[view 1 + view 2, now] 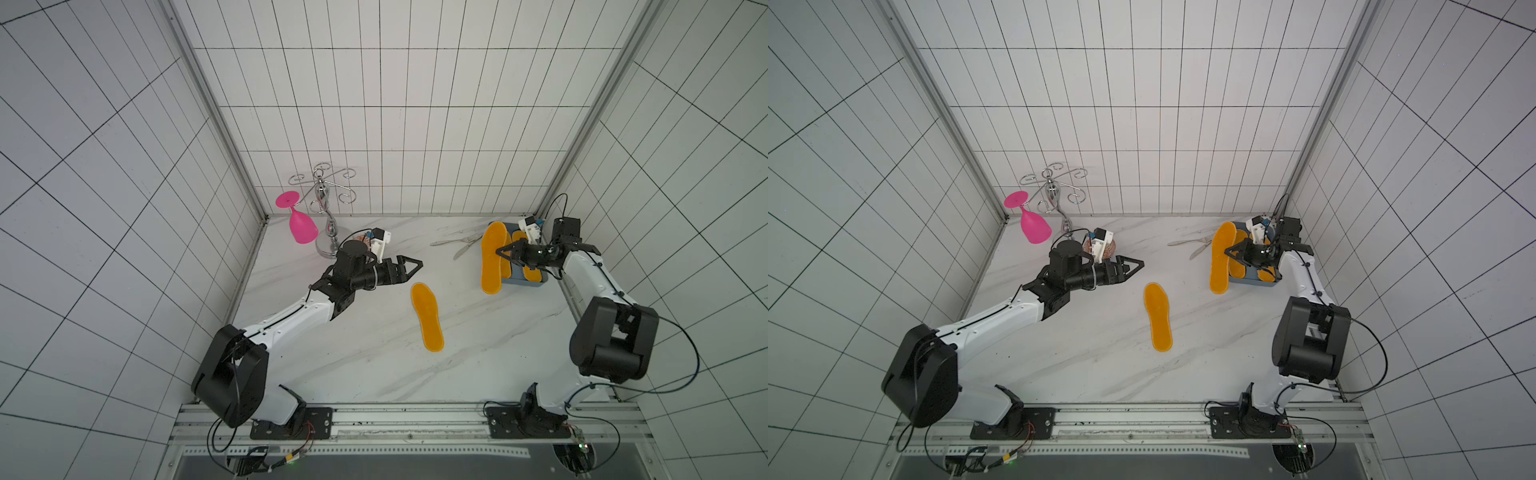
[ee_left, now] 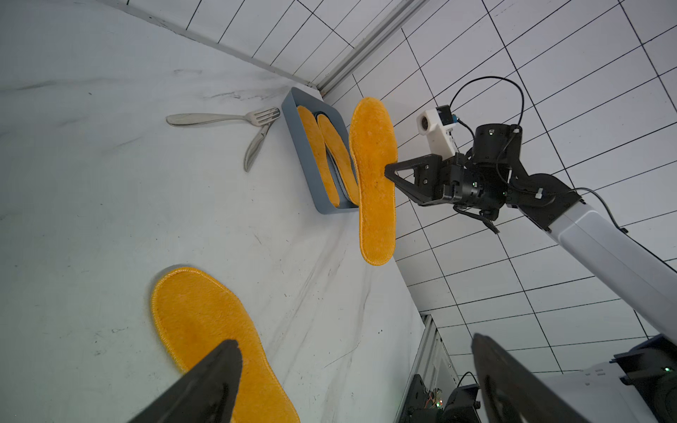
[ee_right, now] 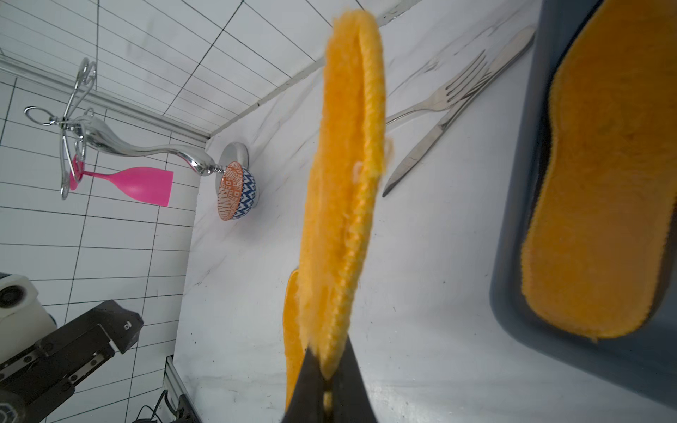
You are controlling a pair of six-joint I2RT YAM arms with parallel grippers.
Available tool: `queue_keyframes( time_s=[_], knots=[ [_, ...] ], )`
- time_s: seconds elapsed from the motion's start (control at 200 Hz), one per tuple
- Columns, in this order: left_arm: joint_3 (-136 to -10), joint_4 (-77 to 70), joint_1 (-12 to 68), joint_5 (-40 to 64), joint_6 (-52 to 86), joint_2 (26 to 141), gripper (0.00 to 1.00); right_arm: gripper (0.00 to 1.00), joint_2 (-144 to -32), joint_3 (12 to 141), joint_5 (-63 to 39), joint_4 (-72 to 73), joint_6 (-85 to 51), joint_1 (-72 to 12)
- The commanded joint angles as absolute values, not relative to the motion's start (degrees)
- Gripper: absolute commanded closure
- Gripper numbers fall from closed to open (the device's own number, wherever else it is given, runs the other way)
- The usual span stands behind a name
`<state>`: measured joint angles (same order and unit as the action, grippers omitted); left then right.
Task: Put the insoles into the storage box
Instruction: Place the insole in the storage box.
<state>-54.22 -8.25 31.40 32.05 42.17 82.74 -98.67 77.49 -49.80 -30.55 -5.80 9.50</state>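
The raised insole (image 1: 1221,264) points lengthwise with the storage box, so my right gripper should keep carrying it over until it lies on the boxed insole (image 1: 1237,269) nearest the fork.
My right gripper (image 1: 498,252) (image 3: 328,370) is shut on the rim of an orange-yellow insole (image 1: 492,257) (image 2: 375,183). It holds that insole edge-on in the air, beside the left wall of the blue-grey storage box (image 1: 519,281) (image 2: 300,146). Two more orange insoles (image 2: 318,154) (image 2: 339,154) lie inside the box. Another orange insole (image 1: 428,318) (image 1: 1158,318) lies flat mid-table. My left gripper (image 1: 419,264) (image 2: 353,342) hangs open and empty above the table, just behind that insole's far end.
A fork and knife (image 1: 457,243) lie left of the box. At the back left stand a chrome glass rack (image 1: 326,232) with a pink glass (image 1: 301,228) hanging from it, and a patterned bowl (image 1: 1106,249) partly hidden by my left wrist.
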Motion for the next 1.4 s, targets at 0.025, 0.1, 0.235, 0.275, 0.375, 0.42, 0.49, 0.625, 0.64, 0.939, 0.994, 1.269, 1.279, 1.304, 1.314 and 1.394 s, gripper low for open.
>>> queue_keyframes(
  time_s=[0.025,0.1,0.235,0.275,0.375,0.42,0.49,0.625,0.64,0.939,0.994,1.269,1.279,1.304,1.314,1.394],
  knots=[
    [-56.1,-6.1,31.4,33.2,40.0,83.5,0.01,1.00,-105.9,85.2,-47.0,-32.9,0.1,12.5],
    [-56.0,-5.2,31.3,33.1,39.3,83.1,0.01,1.00,-110.1,90.1,-45.2,-36.5,4.2,14.1],
    [-55.2,-4.9,31.0,33.1,39.4,83.0,0.01,1.00,-115.2,95.8,-42.7,-39.1,8.1,15.4],
    [-55.1,-4.8,31.0,33.0,39.4,83.0,0.01,1.00,-116.4,97.1,-43.1,-39.1,8.3,15.6],
    [-55.1,-4.2,30.7,33.0,39.4,83.5,0.01,1.00,-119.5,100.7,-43.4,-39.2,8.8,15.8],
    [-55.3,-3.9,30.6,33.2,39.3,84.0,0.01,1.00,-121.2,102.3,-44.0,-39.4,8.9,15.8],
    [-55.9,-3.4,30.2,33.7,39.1,85.0,0.01,1.00,-123.4,104.5,-45.3,-39.4,8.6,15.8],
    [-57.3,-2.5,30.0,33.7,38.8,86.4,0.01,1.00,-127.4,107.9,-47.2,-39.6,8.1,15.9],
    [-57.4,-2.4,30.0,33.7,38.8,86.6,0.01,1.00,-127.7,108.3,-47.3,-39.6,8.0,15.9],
    [-58.9,-1.0,30.0,32.7,38.8,89.1,0.01,1.00,-134.6,113.5,-52.1,-40.8,7.0,16.0],
    [-59.2,-0.5,30.0,32.5,38.7,89.5,0.01,1.00,-135.7,114.4,-52.4,-41.7,7.6,16.2],
    [-60.0,1.9,30.0,31.8,37.8,90.3,0.01,1.00,-138.7,117.1,-53.1,-44.5,7.9,16.5],
    [-60.0,1.9,30.0,31.8,37.8,90.3,0.01,1.00,-138.8,117.3,-53.1,-44.6,7.8,16.5],
    [-60.2,2.3,30.0,31.7,37.7,90.3,0.01,1.00,-139.0,117.7,-52.9,-44.7,7.7,16.6],
    [-60.3,2.5,30.0,31.6,37.6,90.4,0.01,1.00,-139.1,117.8,-52.9,-44.8,7.6,16.6],
    [-60.7,3.5,30.0,31.3,37.0,90.4,0.01,1.00,-139.6,118.9,-51.7,-45.6,7.4,16.6]
  ],
)
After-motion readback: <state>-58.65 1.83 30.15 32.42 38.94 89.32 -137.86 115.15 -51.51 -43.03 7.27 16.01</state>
